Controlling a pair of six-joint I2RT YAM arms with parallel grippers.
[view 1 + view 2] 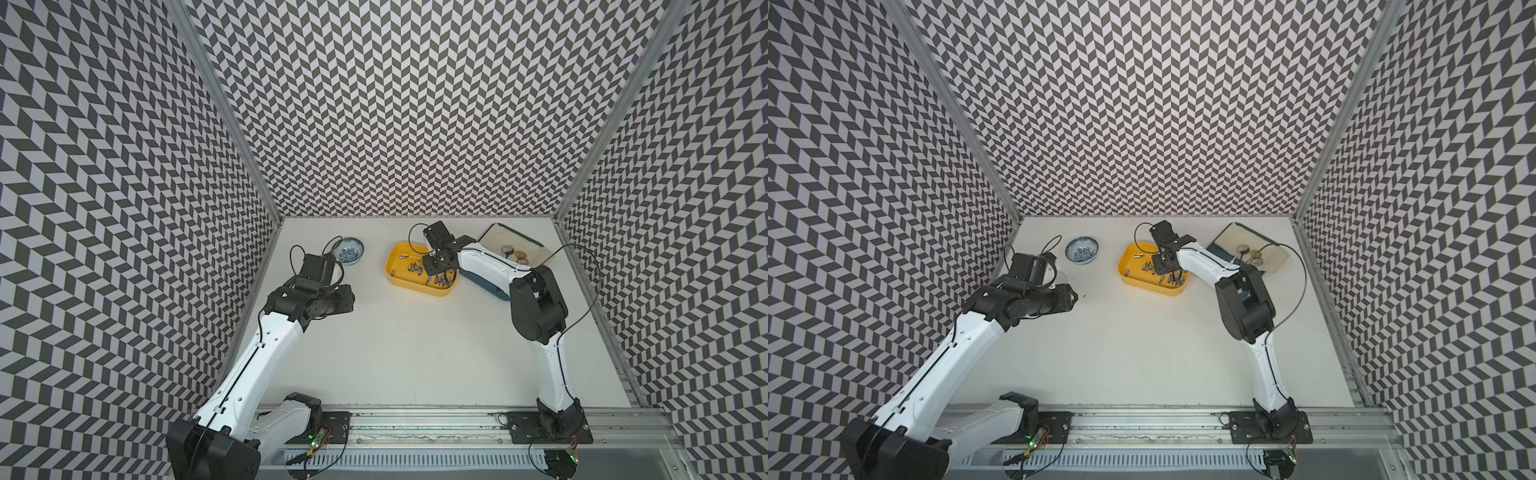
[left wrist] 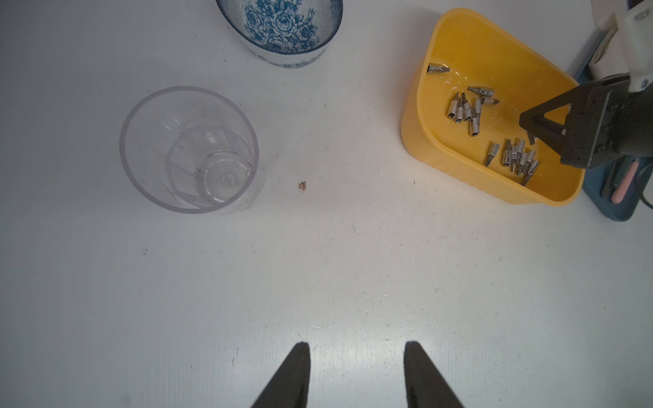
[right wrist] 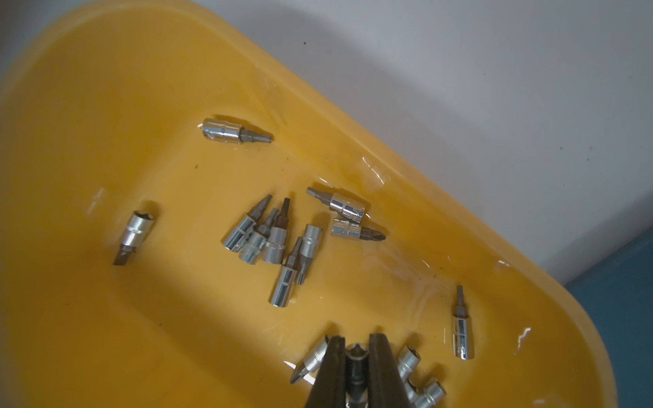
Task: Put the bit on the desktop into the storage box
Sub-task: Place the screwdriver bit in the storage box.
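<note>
The bit (image 3: 356, 370) is hanging inside the storage box, clear of the box's sides, so the robot's right gripper keeps going down and lets go of the bit just above the box's bottom (image 3: 370, 306).
The yellow storage box (image 1: 400, 254) (image 1: 1130, 259) stands on the off-white desktop (image 1: 415, 353) at the back, midway between left and right. Several silver bits (image 3: 268, 240) (image 2: 463, 111) lie scattered on its floor. My right gripper (image 3: 357, 339) (image 1: 446, 277) reaches down inside the box (image 3: 106, 141) at its right end, shut on one bit (image 3: 355, 356) that stands on end between the fingers, just above a cluster of loose bits. My left gripper (image 2: 357, 344) hangs open and empty over bare desktop, well to the left of the box (image 2: 459, 42).
A clear plastic cup (image 2: 190, 148) stands near the left arm, with a blue-patterned bowl (image 1: 348, 249) (image 2: 282, 28) behind it. A blue-and-cream tray (image 1: 515, 243) (image 1: 1246, 243) lies right of the box, under the right arm. Chevron walls enclose three sides.
</note>
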